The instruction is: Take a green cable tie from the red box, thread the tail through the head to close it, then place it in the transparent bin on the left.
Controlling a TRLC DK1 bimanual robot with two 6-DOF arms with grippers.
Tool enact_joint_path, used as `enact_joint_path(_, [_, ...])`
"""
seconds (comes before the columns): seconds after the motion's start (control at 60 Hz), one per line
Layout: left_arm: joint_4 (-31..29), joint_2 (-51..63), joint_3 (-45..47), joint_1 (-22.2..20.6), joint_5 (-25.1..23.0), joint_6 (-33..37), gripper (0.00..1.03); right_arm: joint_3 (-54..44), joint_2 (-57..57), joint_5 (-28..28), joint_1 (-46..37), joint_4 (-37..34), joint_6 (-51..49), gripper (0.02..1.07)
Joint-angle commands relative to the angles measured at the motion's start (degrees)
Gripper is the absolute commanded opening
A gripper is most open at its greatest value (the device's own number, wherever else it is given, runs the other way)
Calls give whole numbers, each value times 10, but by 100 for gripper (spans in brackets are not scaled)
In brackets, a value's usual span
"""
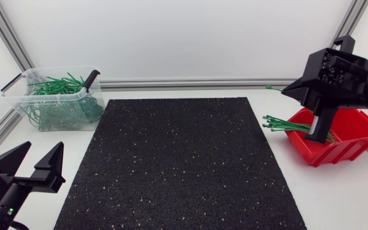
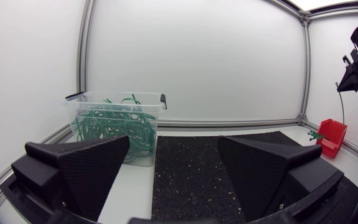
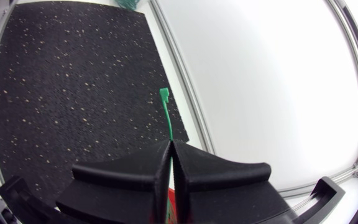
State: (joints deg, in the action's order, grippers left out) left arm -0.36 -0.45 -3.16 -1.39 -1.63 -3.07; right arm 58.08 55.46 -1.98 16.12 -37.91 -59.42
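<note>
The green cable tie (image 1: pixel 270 87) will bend into a smooth loop when I thread its tail, because the ties heaped in the transparent bin (image 1: pixel 62 108) show rounded curves.
My right gripper (image 1: pixel 289 91) hangs above the red box (image 1: pixel 356 137), shut on a single green cable tie (image 1: pixel 275 88) that sticks out past its tip. In the right wrist view the tie (image 3: pixel 166 115) rises from between the pressed fingers (image 3: pixel 169 155), head end outward. Several more green ties (image 1: pixel 286 124) lie in the box and poke over its left rim. The transparent bin (image 1: pixel 18 89) at the far left holds a heap of looped ties (image 1: pixel 59 102). My left gripper (image 1: pixel 42 148) hovers at the front left, open and empty, with the bin (image 2: pixel 82 102) ahead of it.
A black speckled mat (image 1: pixel 184 166) covers the middle of the table. Aluminium frame rails (image 1: pixel 190 84) run along the back and side edges. In the left wrist view the red box (image 2: pixel 333 134) and my right gripper (image 2: pixel 348 78) show far across the mat.
</note>
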Motion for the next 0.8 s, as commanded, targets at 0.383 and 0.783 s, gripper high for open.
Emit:
enact_joint_path(0.383, [49, 172, -123, -4, -94, -69, 100, 141, 185, -119, 167, -172, 267, 8])
enact_joint_path(0.783, [140, 443, -251, -12, -285, -125, 100, 194, 319, -406, 106, -194, 306, 8])
